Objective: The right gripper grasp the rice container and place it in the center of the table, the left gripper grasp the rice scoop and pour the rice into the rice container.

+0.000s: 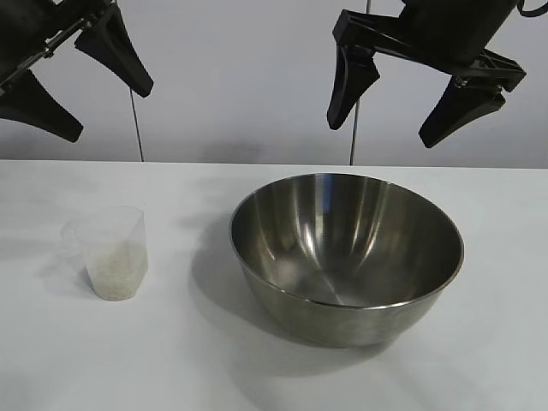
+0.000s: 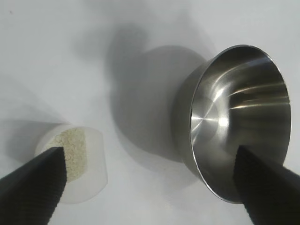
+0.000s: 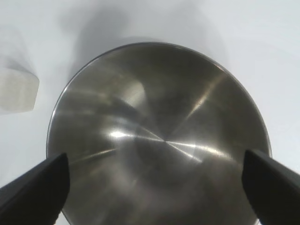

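Observation:
The inside of the rice container (image 1: 347, 257) is empty (image 1: 342, 240) and its rim evenly round, so I expect it to stay nearly level as I carry it by one side.
The rice container (image 1: 347, 253), a large shiny steel bowl, stands empty on the white table (image 1: 257, 377), a little right of the middle. My right gripper (image 1: 402, 107) hangs open high above its far rim, looking straight down into the bowl (image 3: 159, 136). The rice scoop (image 1: 111, 253), a small clear plastic cup, stands upright at the left with rice (image 1: 113, 270) filling its lower part. My left gripper (image 1: 111, 103) hovers open at the upper left, above and behind the scoop. In the left wrist view the scoop (image 2: 77, 168) and the bowl (image 2: 234, 122) lie below its spread fingers.
A plain pale wall stands behind the table, with two thin vertical rods (image 1: 137, 128) against it. White tabletop lies between the scoop and the bowl and along the front edge.

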### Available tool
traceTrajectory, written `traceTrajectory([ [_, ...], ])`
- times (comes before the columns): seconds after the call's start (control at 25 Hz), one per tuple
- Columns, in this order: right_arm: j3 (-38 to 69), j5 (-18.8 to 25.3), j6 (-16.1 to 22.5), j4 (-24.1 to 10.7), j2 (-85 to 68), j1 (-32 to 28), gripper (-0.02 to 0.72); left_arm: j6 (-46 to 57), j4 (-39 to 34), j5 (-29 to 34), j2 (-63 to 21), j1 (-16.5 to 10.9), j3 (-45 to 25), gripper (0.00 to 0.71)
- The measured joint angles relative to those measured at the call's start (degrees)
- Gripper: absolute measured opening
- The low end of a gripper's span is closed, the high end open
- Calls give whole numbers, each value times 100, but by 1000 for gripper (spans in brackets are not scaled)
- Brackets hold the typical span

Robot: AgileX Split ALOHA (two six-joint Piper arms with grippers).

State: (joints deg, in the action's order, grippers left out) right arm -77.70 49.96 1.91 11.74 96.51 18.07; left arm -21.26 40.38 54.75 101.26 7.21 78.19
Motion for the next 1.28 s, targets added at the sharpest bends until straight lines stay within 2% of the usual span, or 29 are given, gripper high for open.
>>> traceTrajectory([
  [0.16,0,0,0,-47,0,0,694,0,0,-1,0,0,0,694],
  [0.24,0,14,16,-177,0,0,694,0,0,-6,0,0,0,694],
  [0.48,-1,274,472,-1142,114,0,694,0,0,-6,0,0,0,694],
  [0.64,67,276,640,-1438,471,0,694,0,0,-7,0,0,0,694],
  [0.92,67,258,732,-1353,1183,-324,694,0,0,-7,0,0,0,694],
  [1.28,67,-56,553,-847,1688,-417,694,0,1,-12,0,0,0,694],
])
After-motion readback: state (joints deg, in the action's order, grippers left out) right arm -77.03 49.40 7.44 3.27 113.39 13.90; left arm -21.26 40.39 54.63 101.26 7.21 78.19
